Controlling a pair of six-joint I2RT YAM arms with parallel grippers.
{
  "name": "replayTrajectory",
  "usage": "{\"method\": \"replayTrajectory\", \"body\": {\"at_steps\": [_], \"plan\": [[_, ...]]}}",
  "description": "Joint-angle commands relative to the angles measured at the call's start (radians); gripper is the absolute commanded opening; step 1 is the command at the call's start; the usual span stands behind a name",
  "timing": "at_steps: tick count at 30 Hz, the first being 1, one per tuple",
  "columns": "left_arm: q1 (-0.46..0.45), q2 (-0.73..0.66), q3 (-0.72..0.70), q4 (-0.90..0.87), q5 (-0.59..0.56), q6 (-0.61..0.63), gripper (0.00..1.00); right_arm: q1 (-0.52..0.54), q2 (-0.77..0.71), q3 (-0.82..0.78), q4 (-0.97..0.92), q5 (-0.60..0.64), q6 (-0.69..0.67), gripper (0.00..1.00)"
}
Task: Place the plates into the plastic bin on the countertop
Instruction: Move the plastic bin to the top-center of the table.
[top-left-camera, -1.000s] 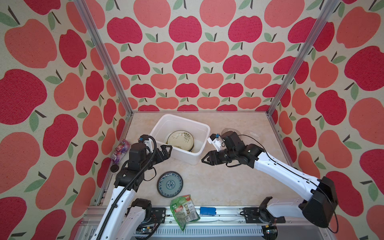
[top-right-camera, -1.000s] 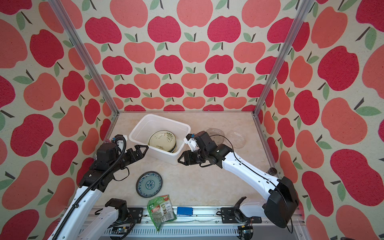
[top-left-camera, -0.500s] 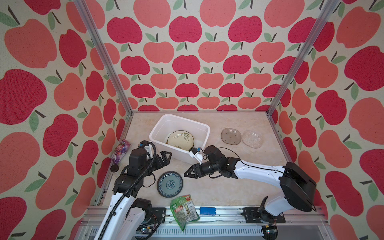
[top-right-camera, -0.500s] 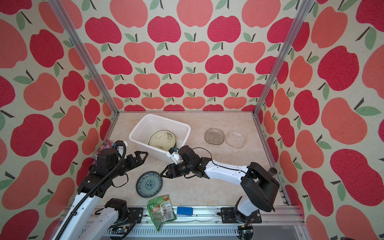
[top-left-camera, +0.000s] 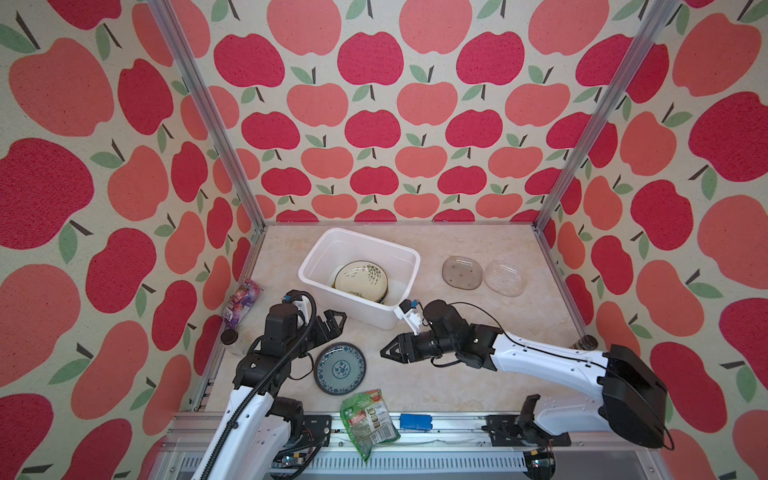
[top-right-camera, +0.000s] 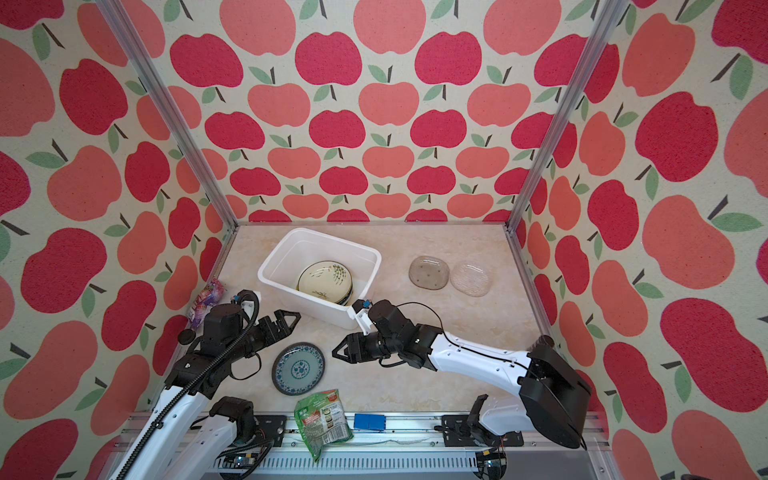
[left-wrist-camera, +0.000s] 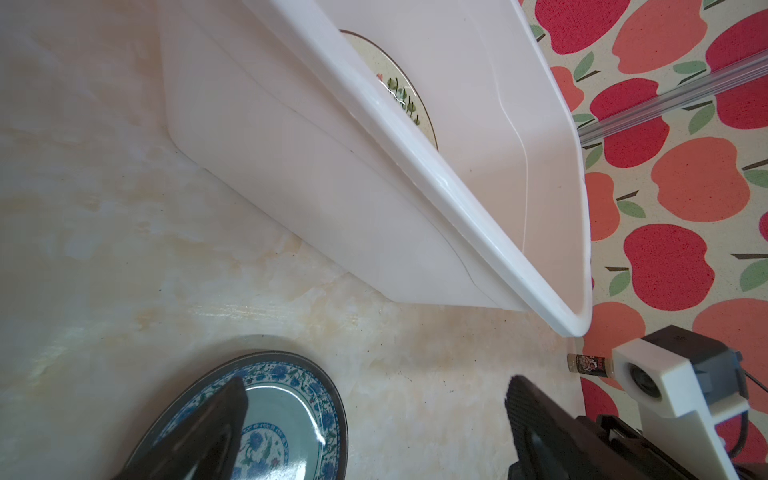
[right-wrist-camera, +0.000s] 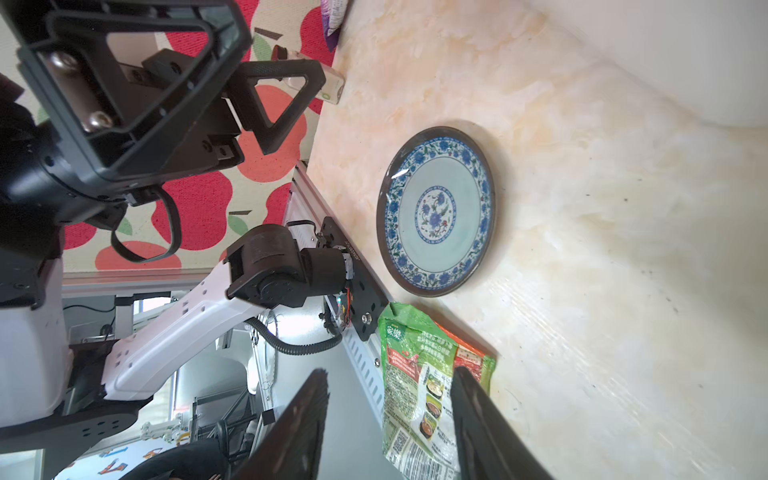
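Note:
The plastic bin's front corner is crowding my right gripper beside the plate. Next, my left gripper pushes the bin (top-left-camera: 352, 307) outward before my right gripper takes the plate.
A blue-green patterned plate (top-left-camera: 340, 368) (top-right-camera: 298, 368) lies flat on the countertop (top-left-camera: 457, 332) near the front. My left gripper (top-left-camera: 332, 326) (left-wrist-camera: 376, 382) hovers open and empty just behind the plate, between it and the plastic bin (top-left-camera: 357, 316) (left-wrist-camera: 291, 187). From the right, my right gripper (top-left-camera: 384, 354) (right-wrist-camera: 389, 372) points at the plate (right-wrist-camera: 436, 210), a short gap away, jaws apart with nothing between them. In the bin a cream plate with a plant sketch (top-left-camera: 360, 280) (top-right-camera: 324, 280) tops a small stack. A smoky glass plate (top-left-camera: 462, 272) and a clear glass plate (top-left-camera: 505, 278) lie side by side at the back right.
A green snack packet (top-left-camera: 368, 422) (right-wrist-camera: 428, 386) hangs over the front rail beside a blue block (top-left-camera: 415, 422). A purple packet (top-left-camera: 243, 297) and a dark-capped bottle (top-left-camera: 230, 338) sit along the left wall. Another small bottle (top-left-camera: 586, 343) stands by the right wall.
The right arm swung from beside the bin down and leftward toward the blue-green plate, uncovering the two glass plates. The left gripper drew back from the bin toward the front.

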Motion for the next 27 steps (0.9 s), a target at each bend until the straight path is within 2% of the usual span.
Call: {"method": "replayTrajectory", "body": {"at_steps": [1,7,13,21,24,27], "plan": [[-0.013,0.043,-0.021,0.099,-0.001,-0.020,0.99,-0.029,-0.009,-0.037,-0.071,0.052,0.008,0.51],[-0.012,0.203,0.008,0.188,-0.056,0.008,0.99,-0.083,0.067,-0.040,-0.015,-0.007,0.018,0.51],[-0.026,0.422,0.053,0.357,-0.015,0.007,0.99,-0.108,0.155,-0.135,0.204,-0.093,0.123,0.52],[-0.130,0.691,0.159,0.520,-0.045,-0.003,0.99,-0.108,0.289,-0.112,0.326,-0.196,0.163,0.51],[-0.145,0.728,0.199,0.501,-0.050,-0.010,0.99,-0.108,0.321,-0.083,0.329,-0.219,0.157,0.51],[-0.138,0.673,0.178,0.474,-0.093,-0.010,0.99,-0.105,0.353,-0.044,0.330,-0.232,0.149,0.51]]}}
